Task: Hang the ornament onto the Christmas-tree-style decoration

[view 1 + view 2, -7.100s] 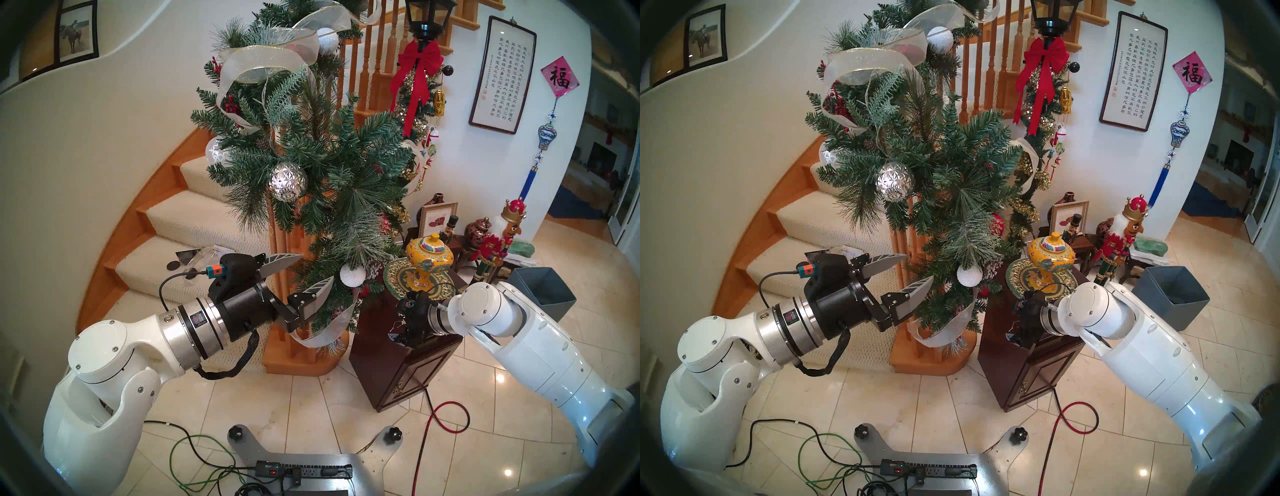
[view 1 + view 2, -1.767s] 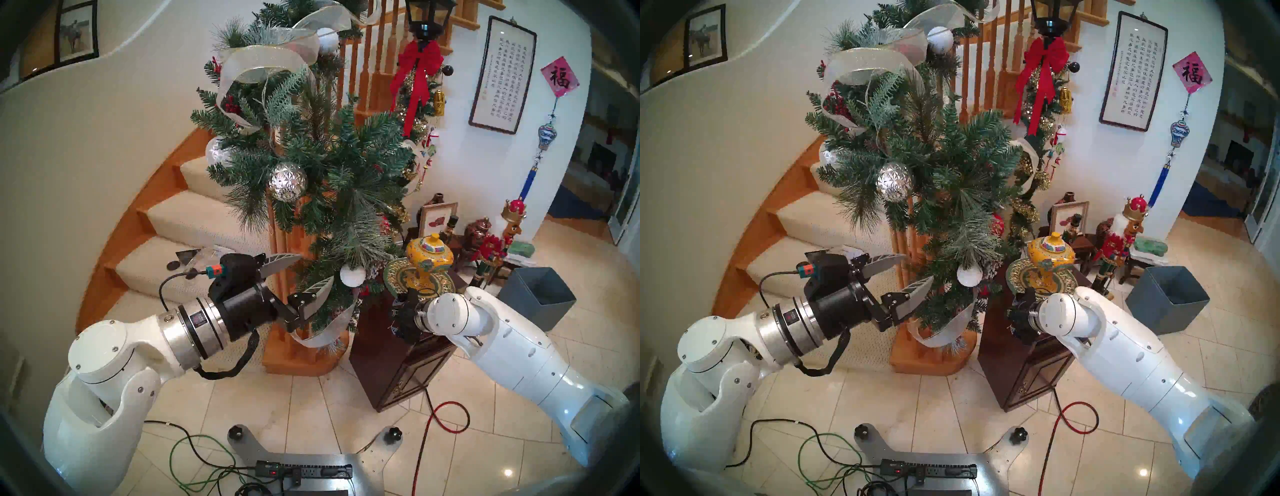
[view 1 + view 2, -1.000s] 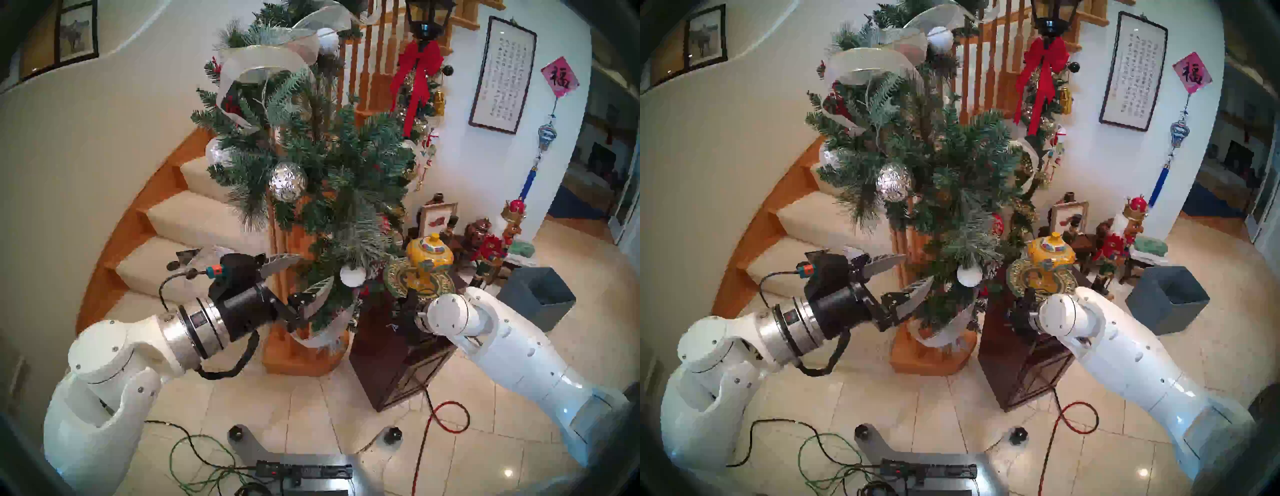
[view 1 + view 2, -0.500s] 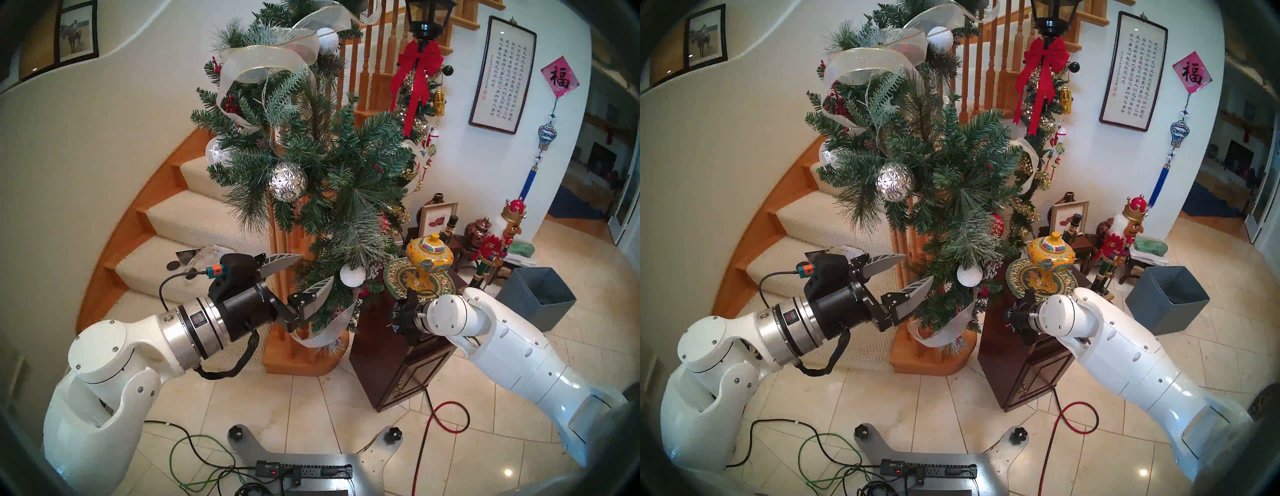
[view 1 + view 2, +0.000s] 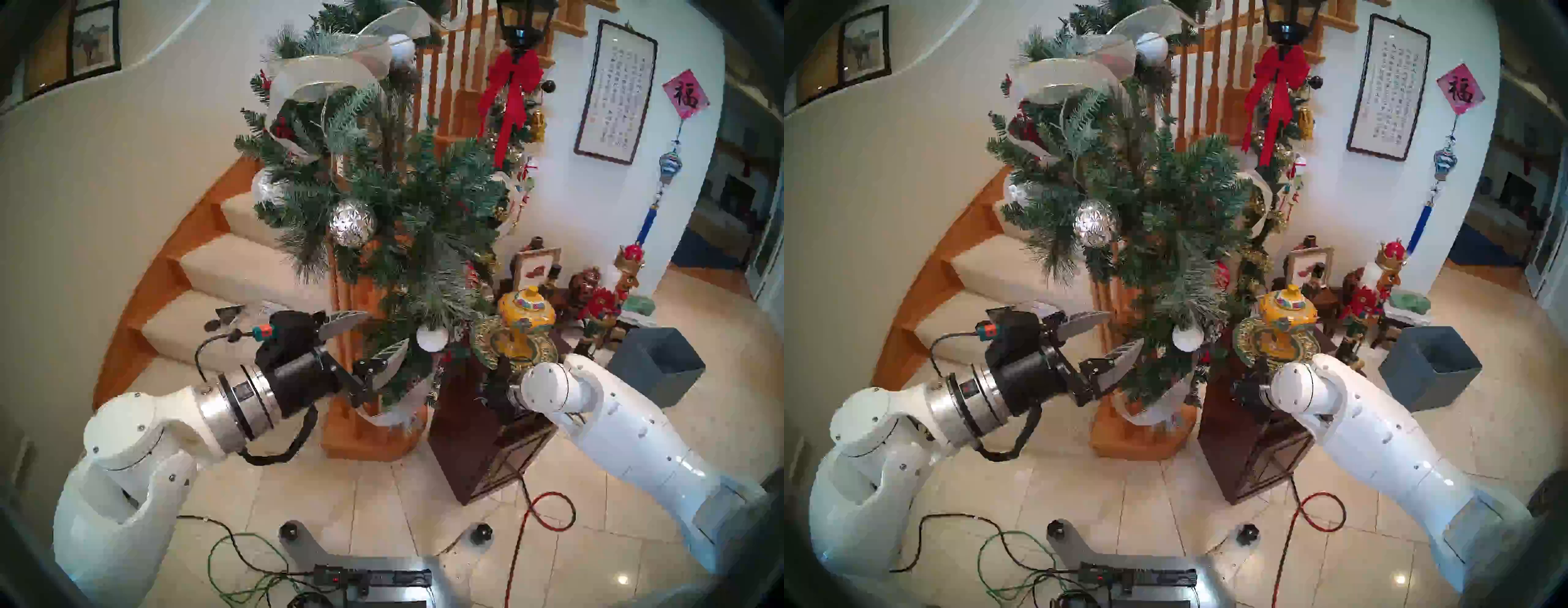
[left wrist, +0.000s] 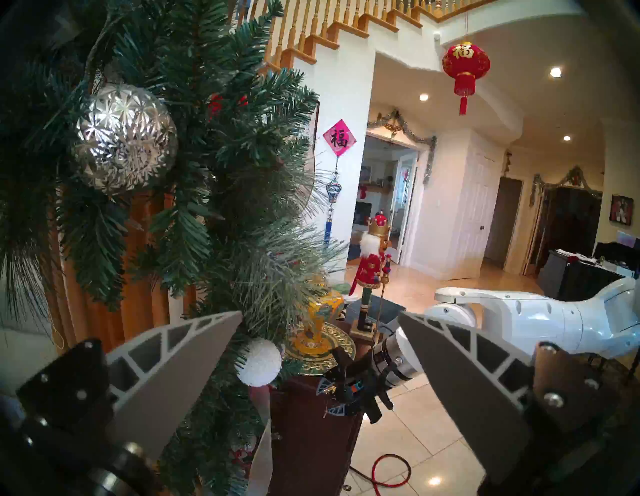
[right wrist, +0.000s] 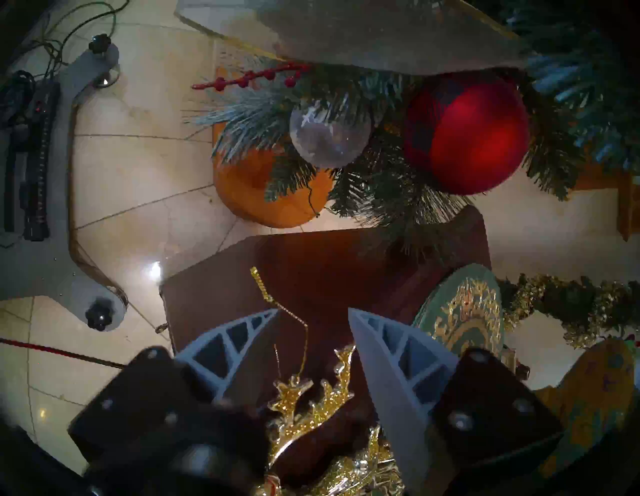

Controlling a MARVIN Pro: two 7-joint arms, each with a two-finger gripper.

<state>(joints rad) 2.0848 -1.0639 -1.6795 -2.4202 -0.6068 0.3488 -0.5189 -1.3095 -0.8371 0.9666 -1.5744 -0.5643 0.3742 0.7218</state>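
Note:
Just a thin gold thread (image 7: 305, 332) runs to the reindeer ornament (image 7: 316, 417), so the reindeer ornament will dangle, sway and twirl when the robot carries the thread.
The glittery gold-and-silver reindeer ornament (image 7: 311, 408) lies on the dark wooden cabinet top (image 7: 346, 263), its gold thread trailing forward. My right gripper (image 7: 313, 311) is open and points down over it, one finger on each side, neither touching. From the left wrist view the right gripper (image 6: 330, 398) hangs just above the cabinet. The bushy green garland (image 5: 424, 191) with sheer silver ribbon wraps the stair post. My left gripper (image 5: 373, 335) is open and empty, its fingers against the garland's lower needles, below the silver faceted ball (image 5: 353, 223).
A white snowy ball (image 5: 432, 337) and a red ball (image 7: 467, 135) hang low in the garland, close above the cabinet. A yellow jar (image 5: 526, 314) on a green-gold plate (image 7: 464, 311) shares the cabinet top. A grey bin (image 5: 657, 361), nutcrackers (image 5: 628, 271) and floor cables (image 5: 551, 509) are nearby.
My right arm has barely moved, its gripper staying over the reindeer on the cabinet top. The left arm and the garland have not moved.

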